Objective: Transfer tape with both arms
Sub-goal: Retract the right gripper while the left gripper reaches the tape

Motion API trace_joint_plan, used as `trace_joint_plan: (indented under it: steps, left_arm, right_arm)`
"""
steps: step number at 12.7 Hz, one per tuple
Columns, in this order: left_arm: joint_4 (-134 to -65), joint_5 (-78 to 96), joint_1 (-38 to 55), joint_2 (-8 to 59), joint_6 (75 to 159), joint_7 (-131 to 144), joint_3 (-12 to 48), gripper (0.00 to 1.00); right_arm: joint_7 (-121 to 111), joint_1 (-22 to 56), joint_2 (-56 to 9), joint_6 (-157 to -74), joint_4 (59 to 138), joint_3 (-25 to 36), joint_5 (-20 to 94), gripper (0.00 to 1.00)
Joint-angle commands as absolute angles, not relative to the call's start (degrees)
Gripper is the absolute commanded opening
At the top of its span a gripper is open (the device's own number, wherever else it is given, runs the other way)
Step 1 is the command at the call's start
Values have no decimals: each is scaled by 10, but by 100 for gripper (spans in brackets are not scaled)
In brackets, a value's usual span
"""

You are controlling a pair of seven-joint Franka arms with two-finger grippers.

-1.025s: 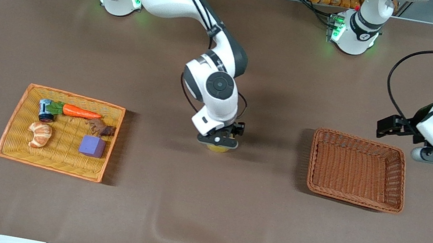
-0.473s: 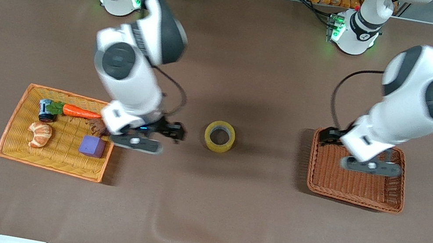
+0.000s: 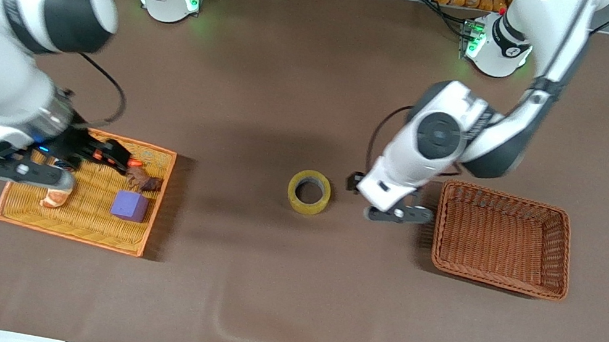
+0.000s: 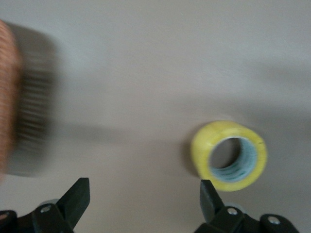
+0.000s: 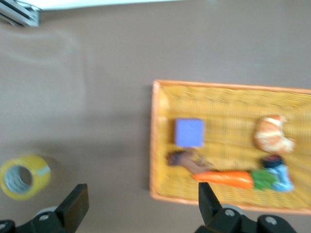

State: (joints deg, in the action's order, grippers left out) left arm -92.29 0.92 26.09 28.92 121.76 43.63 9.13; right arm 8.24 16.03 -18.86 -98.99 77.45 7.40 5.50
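The tape lies midway and the brown basket (image 3: 504, 240) is beside my left gripper, so next my left gripper takes hold of the tape's rim (image 3: 326, 192) and brings the tape into that basket.
The tape (image 3: 309, 192), a yellowish ring lying flat, rests alone on the brown table between the two baskets. It also shows in the left wrist view (image 4: 229, 155) and the right wrist view (image 5: 24, 177). My left gripper (image 3: 397, 214) is open and empty over the table between the tape and the brown basket (image 3: 509, 201). In its own view (image 4: 143, 208) the tape lies just past one fingertip (image 4: 209, 194). My right gripper (image 3: 25, 171) is open and empty over the yellow tray (image 3: 75, 228); in its own view (image 5: 138, 204) it is off the tape.
The yellow tray holds a purple cube (image 3: 130, 206), a brown piece (image 3: 143, 180), a croissant (image 5: 274, 136) and a carrot (image 5: 226, 178). The brown basket stands toward the left arm's end. The table cloth bulges near the front edge (image 3: 228, 320).
My right gripper let go of the tape at mid-table and swung away to over the yellow tray. My left gripper came from the table's end, across the brown basket, to beside the tape.
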Motion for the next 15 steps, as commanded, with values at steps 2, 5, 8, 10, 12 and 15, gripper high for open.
trace_joint_plan:
  steps: [2,5,8,10,12,15]
  left_arm:
    - [-904,8,283,349,1292,475,87,100]
    - [-871,2,305,402,1361,531,86,100]
    - [-876,7,313,414,1377,539,86,100]
    - [-887,7,315,411,1377,558,86,100]
    - [-907,7,317,412,1377,566,86,100]
    - [-914,7,320,413,1377,602,86,94]
  right_arm:
    - [-26,93,-65,-948,864,85,34,100]
    - [-55,49,-18,-900,882,85,19,100]
    - [-61,24,15,-900,941,87,18,100]
    - [-65,26,20,-925,960,91,17,100]
    - [-60,29,44,-953,996,91,14,100]
    - [-57,22,39,-939,987,91,14,100]
